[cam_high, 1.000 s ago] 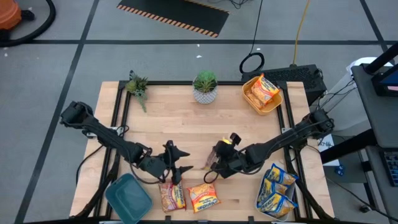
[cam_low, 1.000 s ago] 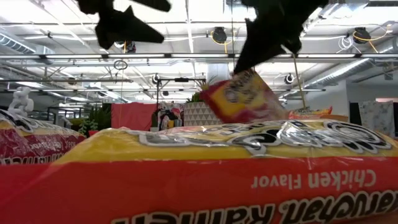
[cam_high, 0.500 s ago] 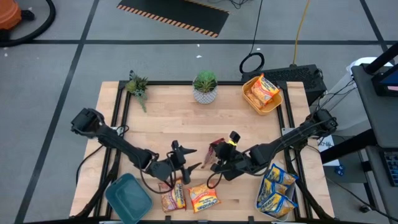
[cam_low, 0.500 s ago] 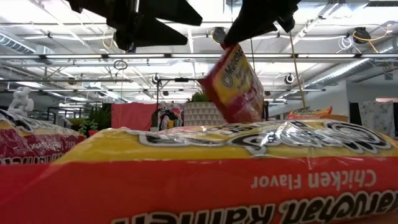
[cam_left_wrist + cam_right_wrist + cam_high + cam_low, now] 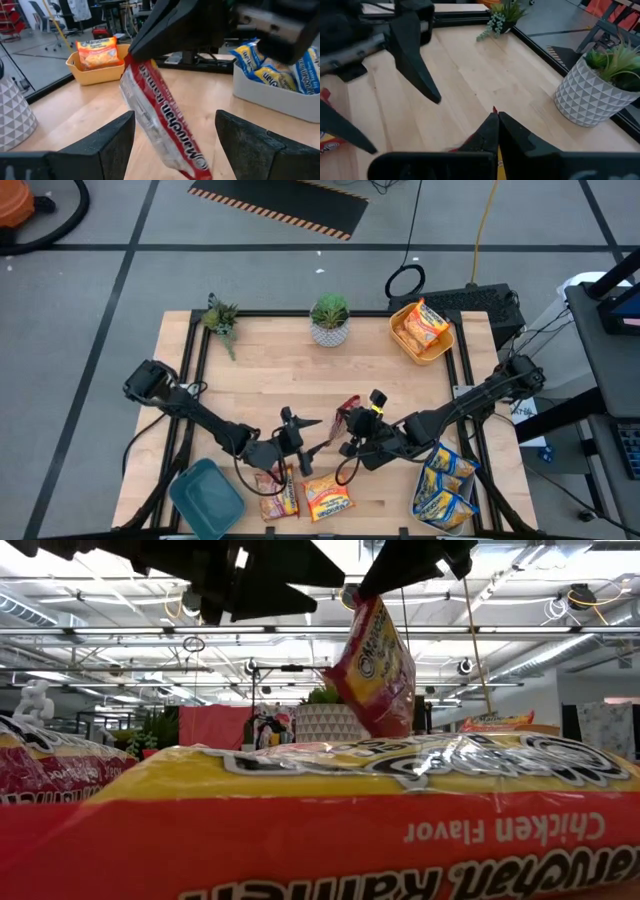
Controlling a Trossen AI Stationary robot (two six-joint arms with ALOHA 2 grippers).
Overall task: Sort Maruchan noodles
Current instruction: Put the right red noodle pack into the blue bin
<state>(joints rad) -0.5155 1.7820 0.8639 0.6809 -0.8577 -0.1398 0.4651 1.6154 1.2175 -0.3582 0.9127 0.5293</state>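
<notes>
The hanging red packet's narrow edge faces my left gripper's open fingers, so I should continue toward the packet's free body until it is between them, then close.
A red Maruchan noodle packet hangs in the air over the table's near middle, held by my right gripper, which is shut on it. My left gripper is open and level just left of it. In the left wrist view its two fingers stand just short of the red packet without touching. A red packet and an orange one lie flat near the near edge. The orange packet fills the low view's foreground. Blue-and-yellow packets sit in the pale bin. My right gripper pinches the red packet by its upper end between the two shut fingers, coming from above and from the table's right. A red corner shows at the fingertips. The packet is lifted clear and hangs nearly upright below the fingers.
A yellow bin at the far right holds an orange packet. A teal bin sits at the near left corner and a pale bin at the near right. Two potted plants stand along the far edge.
My right gripper has raised the red packet off the table and tipped it from a slant until it hangs nearly upright. My left gripper, open throughout, has moved toward the table's right until its fingertips are just short of the hanging packet.
</notes>
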